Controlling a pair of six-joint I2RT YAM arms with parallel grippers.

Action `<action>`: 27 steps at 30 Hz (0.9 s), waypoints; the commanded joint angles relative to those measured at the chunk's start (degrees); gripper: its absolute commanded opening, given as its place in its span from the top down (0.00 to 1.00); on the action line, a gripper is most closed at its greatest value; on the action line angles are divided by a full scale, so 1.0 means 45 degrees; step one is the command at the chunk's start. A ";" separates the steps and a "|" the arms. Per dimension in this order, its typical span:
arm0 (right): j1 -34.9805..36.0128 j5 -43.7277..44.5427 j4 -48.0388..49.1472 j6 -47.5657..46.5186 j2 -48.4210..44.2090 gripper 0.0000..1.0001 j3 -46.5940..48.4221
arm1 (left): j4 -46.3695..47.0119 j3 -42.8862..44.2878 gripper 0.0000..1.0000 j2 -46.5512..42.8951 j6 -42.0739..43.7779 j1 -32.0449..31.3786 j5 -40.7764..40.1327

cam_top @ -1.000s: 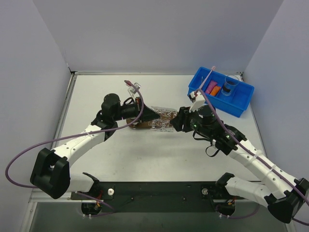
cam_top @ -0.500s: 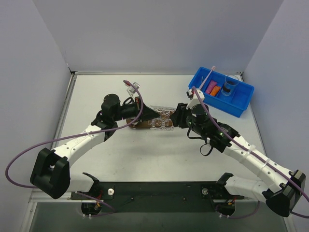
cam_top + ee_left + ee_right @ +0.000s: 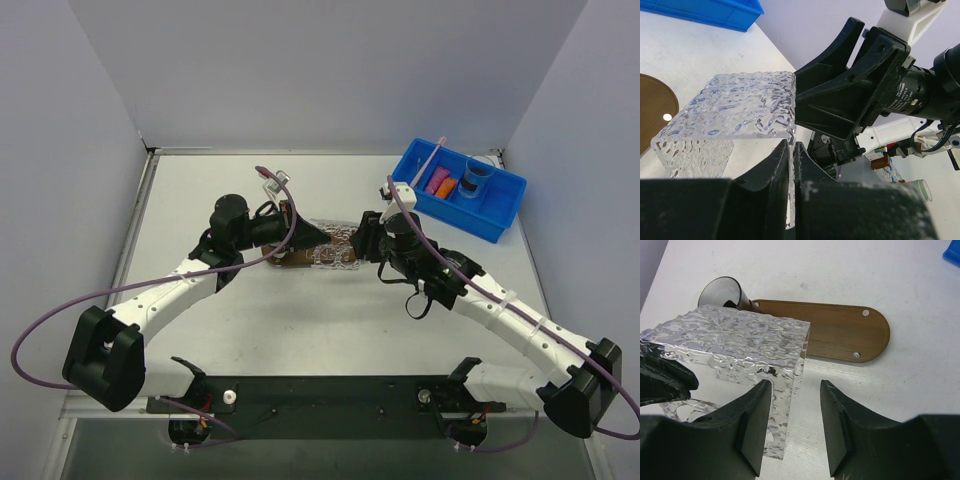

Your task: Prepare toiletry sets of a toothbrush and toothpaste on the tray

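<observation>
My left gripper is holding the riser's side (image 3: 791, 138) nearest the cone-shaped object, so my right gripper should take hold of the riser's other side (image 3: 780, 421) before my left gripper moves away.
The tray (image 3: 840, 330) is a dark-brown board with silver studs; it also shows in the left wrist view (image 3: 655, 112) and partly in the top view (image 3: 290, 257). A clear rippled plastic riser (image 3: 338, 246) stands partly over it. My left gripper (image 3: 791, 150) is shut on the riser's side wall (image 3: 740, 110). My right gripper (image 3: 795, 425) is open, and its jaws straddle the riser's other wall (image 3: 790, 400). The magenta tube (image 3: 437, 181) and orange tube (image 3: 447, 187) of toothpaste lie in the blue bin (image 3: 500, 205). The thin pale-pink toothbrush (image 3: 432, 155) leans out of the bin's left end.
A small dark cup (image 3: 475, 178) stands in the bin. A clear, see-through cup (image 3: 722, 292) sits at the tray's left end. Grey walls close in the table on three sides. The two grippers (image 3: 318, 238) (image 3: 365, 238) face each other closely at the table's middle.
My right arm has moved left and forward, bringing its open jaws up to the riser's end. My left arm and the riser have not moved.
</observation>
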 commanded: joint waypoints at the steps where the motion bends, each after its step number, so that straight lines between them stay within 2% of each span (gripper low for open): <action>1: 0.0209 0.0808 0.0241 0.0113 0.0228 0.63 0.0511 | 0.1183 0.0148 1.00 -0.0250 -0.0070 -0.0028 0.0209; 3: 0.0190 0.0828 0.0358 0.0152 0.0326 0.65 0.0492 | 0.1222 0.0110 1.00 -0.0231 -0.0090 -0.0028 0.0189; 5: 0.0190 0.0789 0.0612 0.0191 0.0424 0.73 0.0492 | 0.1261 0.0129 1.00 -0.0230 -0.0129 -0.0028 0.0209; 7: 0.0209 0.0750 0.0691 0.0230 0.0579 0.86 0.0550 | 0.1261 0.0129 1.00 -0.0172 -0.0110 -0.0028 0.0209; 8: 0.0229 0.0750 0.0691 0.0269 0.0600 0.90 0.0589 | 0.1223 0.0129 1.00 -0.0152 -0.0129 -0.0028 0.0228; 9: 0.0210 0.0789 0.0672 0.0288 0.0716 1.00 0.0686 | 0.1203 0.0168 1.00 -0.0075 -0.0110 -0.0028 0.0248; 14: 0.0229 0.1199 0.0652 0.0405 0.0776 1.00 0.0727 | 0.0483 0.0440 1.00 0.0198 0.0202 -0.0028 0.0345; 18: 0.0190 0.1355 0.1233 0.0464 0.0659 1.00 0.0629 | -0.0534 0.0832 0.84 0.0395 0.0690 -0.0028 0.0249; 19: 0.0209 0.1336 0.1315 0.0503 0.0639 1.00 0.0590 | -0.0787 0.0929 0.74 0.0395 0.0807 -0.0028 0.0190; 22: 0.0073 0.1297 0.1511 0.0503 0.0620 1.00 0.0590 | -0.1431 0.1046 0.57 0.0414 0.1120 -0.0028 -0.0064; 27: -0.0278 0.1063 0.1667 0.0542 0.0659 1.00 0.0512 | -0.1902 0.1242 0.44 0.0414 0.1433 0.0011 -0.0298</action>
